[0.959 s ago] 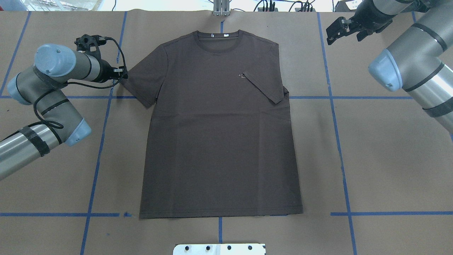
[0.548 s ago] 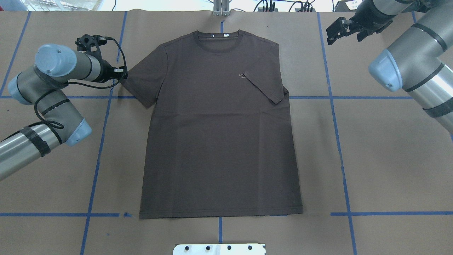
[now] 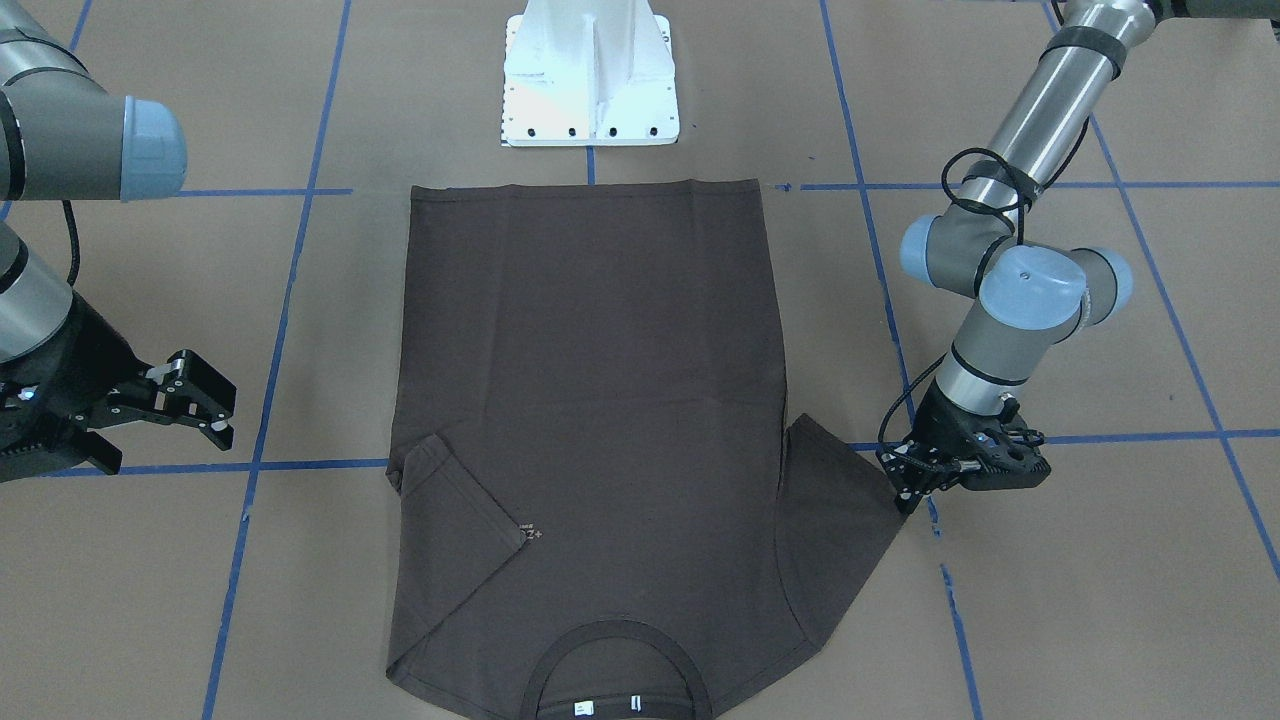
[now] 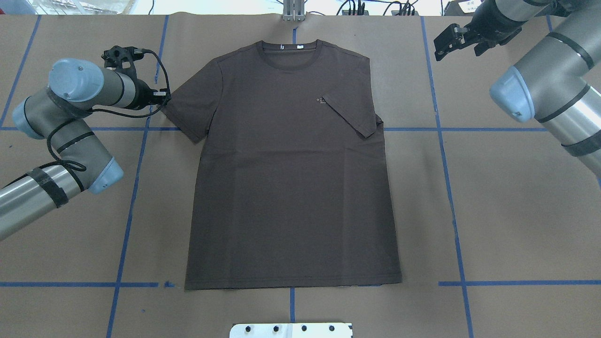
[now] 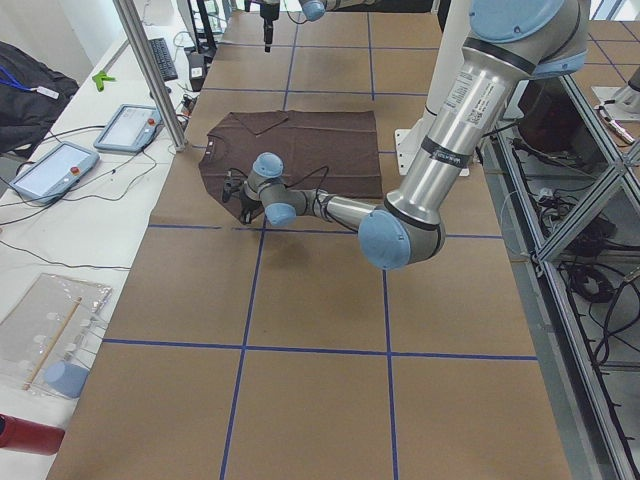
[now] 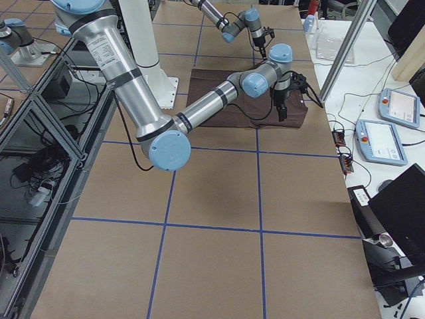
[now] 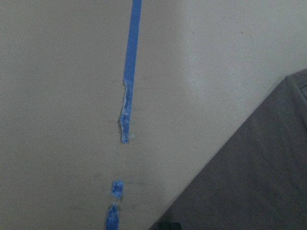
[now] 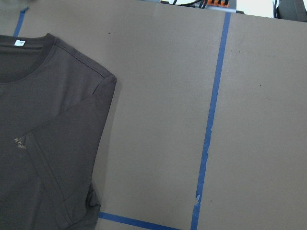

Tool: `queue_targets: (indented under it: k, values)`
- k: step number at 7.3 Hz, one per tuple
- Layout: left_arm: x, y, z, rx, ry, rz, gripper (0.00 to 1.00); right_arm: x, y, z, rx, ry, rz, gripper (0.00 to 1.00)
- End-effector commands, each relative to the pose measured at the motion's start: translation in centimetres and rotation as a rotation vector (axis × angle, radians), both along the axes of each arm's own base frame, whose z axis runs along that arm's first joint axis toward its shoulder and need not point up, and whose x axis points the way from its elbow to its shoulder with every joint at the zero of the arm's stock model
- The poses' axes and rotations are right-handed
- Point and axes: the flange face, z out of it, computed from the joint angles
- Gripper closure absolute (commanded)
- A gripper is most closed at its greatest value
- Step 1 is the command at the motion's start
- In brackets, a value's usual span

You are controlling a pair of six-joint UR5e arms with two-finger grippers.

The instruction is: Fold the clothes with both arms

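The spread sleeve's outer corner [image 3: 908, 514] lies flat under the closed fingers of my left gripper. Next, I open those fingers on both sides of the sleeve's edge [image 3: 900, 524] and pinch it before I fold.
The dark brown T-shirt [image 4: 291, 188] lies flat and face up on the brown paper, collar at the far edge. Its sleeve [image 4: 352, 115] on my right side is folded in over the chest and partly covers the pale logo. The other sleeve [image 4: 190, 110] is spread out. My left gripper [image 4: 162, 96] points down at that sleeve's outer hem [image 3: 880, 500]. It also shows in the front view [image 3: 905, 492]; it is shut. My right gripper [image 4: 458, 44] is open and empty, above the table beyond the shirt's right shoulder [image 3: 222, 412].
The white base pedestal [image 3: 590, 80] stands just past the shirt's bottom hem. Blue tape lines [image 4: 441, 129] cross the paper. A metal post [image 4: 293, 11] stands at the far edge behind the collar. Pendants [image 5: 130, 125] lie on a side table.
My left arm has edged slightly toward the spread sleeve. My right gripper has not moved. The shirt has not moved.
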Motion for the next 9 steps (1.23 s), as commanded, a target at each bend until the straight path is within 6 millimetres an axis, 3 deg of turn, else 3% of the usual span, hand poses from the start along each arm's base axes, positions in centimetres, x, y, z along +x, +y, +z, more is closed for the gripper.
queue_targets:
  k: [1, 2, 8, 9]
  values:
    - [-0.31, 0.02, -0.07, 0.069, -0.049, 0.056, 0.64, 0.02, 0.04, -0.02, 0.001, 0.0, 0.001, 0.0]
    - [-0.28, 0.13, 0.53, 0.076, -0.08, 0.076, 0.53, 0.02, 0.04, -0.02, 0.001, 0.0, 0.001, 0.0]
    - [-0.2, 0.2, 0.89, 0.071, -0.084, 0.078, 0.53, 0.19, 0.39, 0.35, -0.001, -0.001, 0.0, 0.0]
    - [-0.21, 0.19, 0.89, 0.068, -0.083, 0.075, 0.6, 0.26, 0.52, 0.34, 0.0, -0.001, 0.0, 0.0]
